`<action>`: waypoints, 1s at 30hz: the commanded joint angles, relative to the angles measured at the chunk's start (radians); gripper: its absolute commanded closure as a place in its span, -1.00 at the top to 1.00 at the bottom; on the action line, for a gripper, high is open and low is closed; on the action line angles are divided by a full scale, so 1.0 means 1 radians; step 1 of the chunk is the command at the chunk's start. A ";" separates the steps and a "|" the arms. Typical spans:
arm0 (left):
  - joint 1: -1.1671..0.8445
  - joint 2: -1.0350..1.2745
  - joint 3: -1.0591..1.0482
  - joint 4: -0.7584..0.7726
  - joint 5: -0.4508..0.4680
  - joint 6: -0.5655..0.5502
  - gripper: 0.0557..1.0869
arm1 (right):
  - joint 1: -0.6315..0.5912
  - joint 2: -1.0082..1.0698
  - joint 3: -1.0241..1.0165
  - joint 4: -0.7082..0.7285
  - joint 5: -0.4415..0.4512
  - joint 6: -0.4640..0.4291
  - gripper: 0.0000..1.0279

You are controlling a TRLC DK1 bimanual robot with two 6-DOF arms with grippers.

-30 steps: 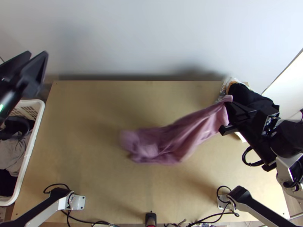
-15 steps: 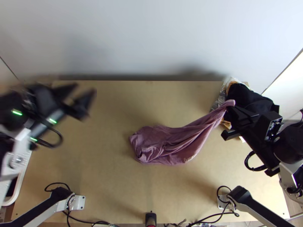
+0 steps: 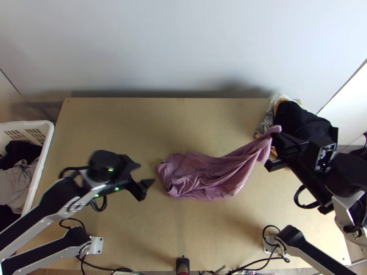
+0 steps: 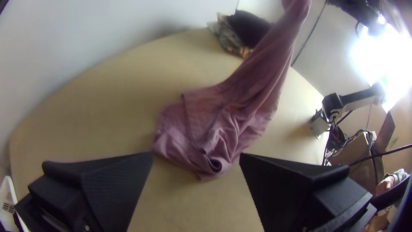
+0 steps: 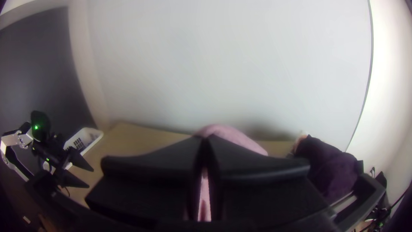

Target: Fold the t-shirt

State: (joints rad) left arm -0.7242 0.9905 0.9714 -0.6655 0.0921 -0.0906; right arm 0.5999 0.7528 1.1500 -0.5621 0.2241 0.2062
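I expect the mauve t-shirt point(image 3: 215, 173) to stretch tight along its top and hang down below when I lift both ends, because loose folds fill the bunched end point(image 3: 176, 178).
My right gripper point(image 3: 278, 147) is shut on one end of the mauve t-shirt point(image 3: 202, 172), holding it raised over the table's right side. From there the cloth slopes down, twisted, to a bunched part lying mid-table. In the right wrist view the fingertips of the right gripper point(image 5: 206, 139) pinch pink cloth point(image 5: 227, 134). Just left of the bunched end, my left gripper point(image 3: 146, 174) stands open with nothing between its fingers. The left wrist view has the open left gripper point(image 4: 196, 157) above the table, the shirt's rumpled lower end point(image 4: 206, 141) beyond its fingertips.
A white basket point(image 3: 41, 169) with dark and grey clothes stands at the table's left edge. A pile of clothes with a black piece point(image 3: 300, 120) on top lies at the far right corner, behind the right gripper. Bare tabletop point(image 3: 137, 123) lies beyond the shirt.
My left gripper has come from the far left toward the shirt's bunched end. The shirt's loose end swung down and now rests on the table, while the right gripper has barely moved.
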 commanded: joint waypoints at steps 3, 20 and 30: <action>-0.147 0.143 -0.111 0.017 0.074 -0.095 0.90 | 0.000 0.026 -0.022 0.018 0.001 0.007 -0.95; -0.201 0.468 -0.056 0.191 0.101 -0.078 0.90 | -0.017 0.014 0.010 -0.016 0.004 0.019 -0.95; -0.204 0.622 -0.003 0.271 -0.049 -0.086 0.87 | -0.023 -0.001 0.025 -0.036 0.004 0.019 -0.95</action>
State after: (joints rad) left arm -0.9234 1.5101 0.9379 -0.4324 0.1268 -0.1753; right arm 0.5819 0.7582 1.1606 -0.5873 0.2279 0.2245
